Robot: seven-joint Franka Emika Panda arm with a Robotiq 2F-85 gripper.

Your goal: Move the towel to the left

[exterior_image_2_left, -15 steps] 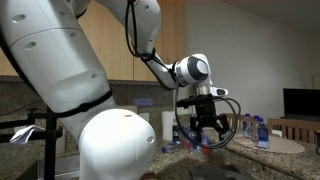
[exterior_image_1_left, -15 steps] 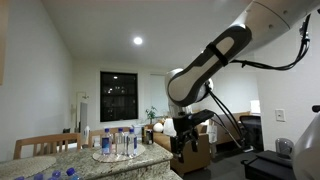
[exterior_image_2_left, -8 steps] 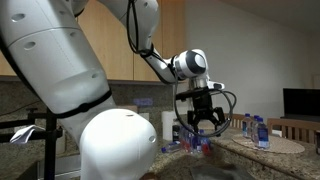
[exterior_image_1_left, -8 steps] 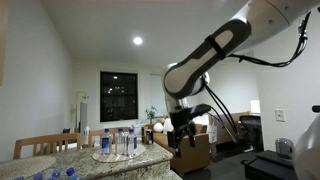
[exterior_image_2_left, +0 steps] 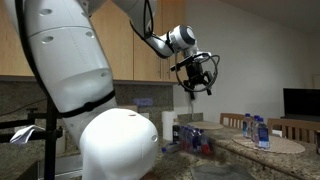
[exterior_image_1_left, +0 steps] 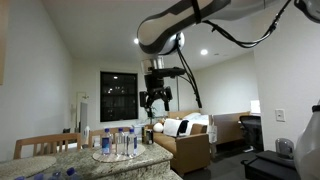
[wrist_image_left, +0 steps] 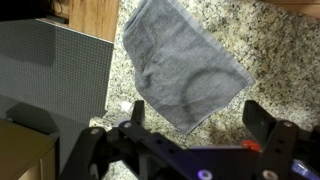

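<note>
The towel's edge [wrist_image_left: 146, 78] beside the dark grey panel is well below my open gripper and at an angle to it, so I should turn, go down with my fingers on both sides of that edge [wrist_image_left: 158, 96] and pinch it.
In the wrist view a grey towel [wrist_image_left: 180, 62] lies flat and slightly rumpled on a speckled granite counter [wrist_image_left: 275, 60]. My gripper [wrist_image_left: 196, 118] hangs high above it, open and empty, with the towel's near corner showing between the two black fingers [wrist_image_left: 270, 125]. In both exterior views the gripper [exterior_image_1_left: 156, 98] [exterior_image_2_left: 199, 80] is raised well above the counter. The towel is seen in one exterior view.
A dark grey panel [wrist_image_left: 55, 70] lies left of the towel, with a wooden board [wrist_image_left: 95, 18] behind it. A tray of water bottles [exterior_image_1_left: 118, 143] stands on the counter, also seen in an exterior view [exterior_image_2_left: 257, 130]. Wooden chairs [exterior_image_1_left: 40, 145] stand by the counter's edge.
The arm has risen sharply: the gripper went from just above the counter to high above it, empty and open throughout.
</note>
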